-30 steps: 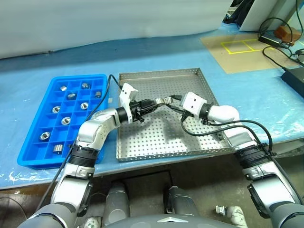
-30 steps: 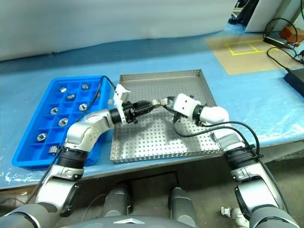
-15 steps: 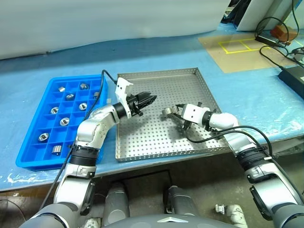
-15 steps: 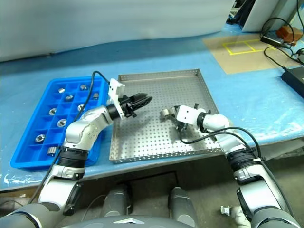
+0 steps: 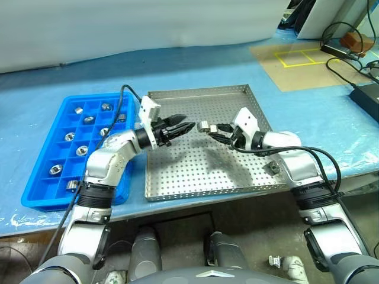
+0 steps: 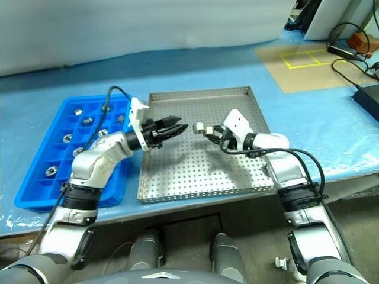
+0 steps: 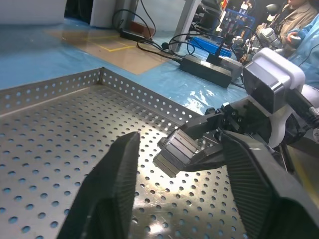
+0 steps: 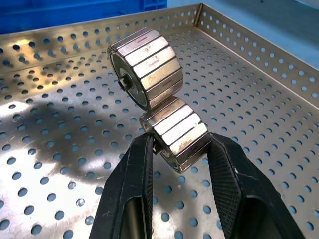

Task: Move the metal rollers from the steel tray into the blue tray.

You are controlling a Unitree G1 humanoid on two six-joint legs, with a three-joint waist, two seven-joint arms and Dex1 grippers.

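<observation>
The upper roller is sticking to the lower roller in my right gripper (image 5: 214,128). Next, I grab the upper roller (image 5: 203,126) with my left gripper and pull it loose first.
Two metal rollers hang stuck together above the steel tray (image 5: 195,171). My right gripper (image 8: 178,142) is shut on the lower roller (image 8: 178,133), and the upper roller (image 8: 147,55) clings to its top. In the left eye view this pair (image 5: 204,126) sticks out of the right gripper (image 5: 214,129) toward my left gripper (image 5: 180,126). That one stands open a short way off, pointing at the pair, with nothing between its fingers (image 7: 119,174). The blue tray (image 5: 41,180) lies left of the steel tray, with several rollers (image 5: 82,150) in its compartments.
A small grey part (image 5: 273,167) lies by the steel tray's right rim. Black cables and a black box (image 5: 367,94) sit on the blue table cover at the far right. A brown board with yellow marking (image 5: 302,59) lies behind the steel tray to the right.
My left gripper has opened and drawn back a little to the left. My right gripper dipped to the tray floor, then rose and rolled, bringing the rollers up to face the left fingers.
</observation>
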